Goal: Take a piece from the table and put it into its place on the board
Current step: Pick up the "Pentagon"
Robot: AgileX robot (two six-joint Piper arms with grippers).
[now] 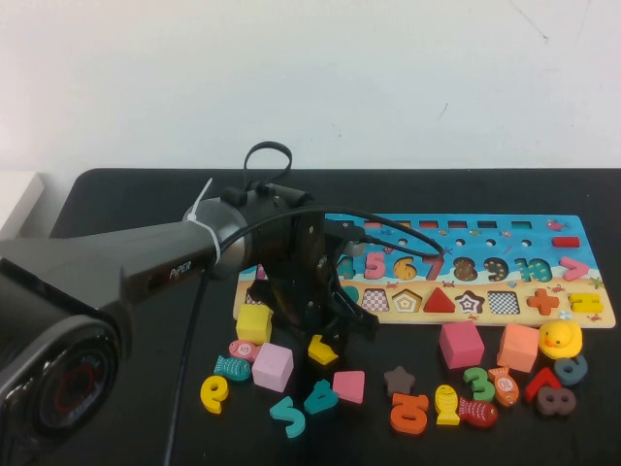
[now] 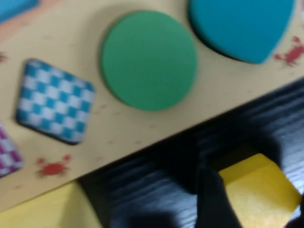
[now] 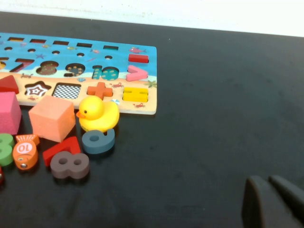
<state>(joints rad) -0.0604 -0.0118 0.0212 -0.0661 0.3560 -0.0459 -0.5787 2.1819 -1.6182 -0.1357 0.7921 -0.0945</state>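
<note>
Next, I lift the yellow pentagon (image 1: 323, 351) a little, set it back down and open my left gripper so I can turn it straighter, because it sits crooked to its place on the board (image 1: 407, 301).
The piece (image 1: 323, 350), a small flat yellow pentagon, lies on the black table just in front of the board (image 1: 524, 236). My left gripper (image 1: 326, 340) reaches down over it. In the left wrist view the piece (image 2: 259, 187) sits between the dark fingers (image 2: 213, 199), and the left gripper (image 2: 256, 205) is shut on it. Its place (image 1: 406, 301), the five-sided recess with nested coloured lines, is on the board's sandy strip, to the right of the gripper. My right gripper (image 3: 275, 202) hovers shut over bare table, right of the board (image 3: 118, 57).
A yellow cube (image 1: 254, 323) and a pink cube (image 1: 273, 366) sit left of the piece. A flat pink piece (image 1: 348, 385), coloured numbers, fish, two more cubes and a rubber duck (image 1: 560, 339) lie along the front. A green disc (image 2: 148, 59) fills a recess.
</note>
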